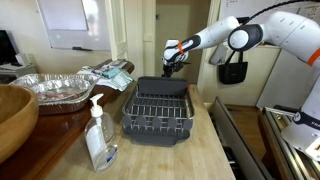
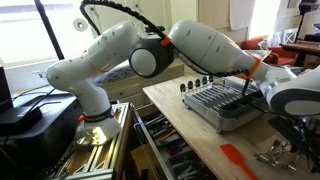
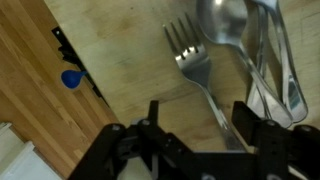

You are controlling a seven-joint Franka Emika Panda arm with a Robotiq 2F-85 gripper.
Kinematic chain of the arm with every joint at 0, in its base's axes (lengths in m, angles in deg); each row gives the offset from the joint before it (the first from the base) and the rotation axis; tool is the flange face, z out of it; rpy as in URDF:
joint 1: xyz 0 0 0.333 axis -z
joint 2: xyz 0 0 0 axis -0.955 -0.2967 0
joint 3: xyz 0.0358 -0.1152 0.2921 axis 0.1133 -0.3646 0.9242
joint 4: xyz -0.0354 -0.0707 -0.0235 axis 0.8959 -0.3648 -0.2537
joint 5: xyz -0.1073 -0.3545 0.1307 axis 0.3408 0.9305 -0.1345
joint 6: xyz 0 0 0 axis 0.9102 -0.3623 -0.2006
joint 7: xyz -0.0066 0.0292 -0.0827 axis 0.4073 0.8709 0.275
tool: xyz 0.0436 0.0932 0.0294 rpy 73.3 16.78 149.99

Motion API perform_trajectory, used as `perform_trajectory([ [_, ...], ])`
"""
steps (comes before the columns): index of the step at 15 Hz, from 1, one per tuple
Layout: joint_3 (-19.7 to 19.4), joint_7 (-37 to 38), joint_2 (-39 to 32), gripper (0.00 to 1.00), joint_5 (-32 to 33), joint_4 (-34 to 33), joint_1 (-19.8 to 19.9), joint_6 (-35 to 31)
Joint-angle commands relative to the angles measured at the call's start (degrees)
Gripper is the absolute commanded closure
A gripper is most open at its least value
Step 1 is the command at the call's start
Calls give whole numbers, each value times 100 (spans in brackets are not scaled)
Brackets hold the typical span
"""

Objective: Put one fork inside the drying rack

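Note:
My gripper should keep closing on the fork below its neck (image 3: 208, 94), because the fork's handle (image 3: 220, 117) already lies between my gripper's fingers.
A silver fork (image 3: 190, 55) lies on the light wooden counter with its tines pointing to the top of the wrist view. My gripper (image 3: 200, 125) is open above it, and the fork's handle runs down between the two black fingers. I cannot tell whether the fingers touch it. Two spoons (image 3: 228, 22) lie right beside the fork. The dark grey drying rack (image 1: 158, 112) with its wire grid stands on the counter in both exterior views (image 2: 225, 104). The gripper (image 1: 172, 62) hangs just beyond the rack's far end, over the pile of cutlery (image 2: 278, 150).
A soap pump bottle (image 1: 100, 135) stands in front of the rack, with foil trays (image 1: 55, 88) and a wooden bowl (image 1: 12, 115) beside it. An orange spatula (image 2: 238, 160) lies on the counter near the cutlery. A small blue object (image 3: 71, 77) sits at the counter's edge.

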Motion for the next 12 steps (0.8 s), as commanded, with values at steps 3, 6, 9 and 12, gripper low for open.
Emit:
perform_trajectory([
  [3,-68,10,-381,69,139,-606,-41,317],
  [6,-77,13,-439,91,159,-713,-45,372],
  [9,-69,-6,-428,61,140,-721,-39,365],
  [12,-41,-96,-364,47,132,-663,-20,313],
])
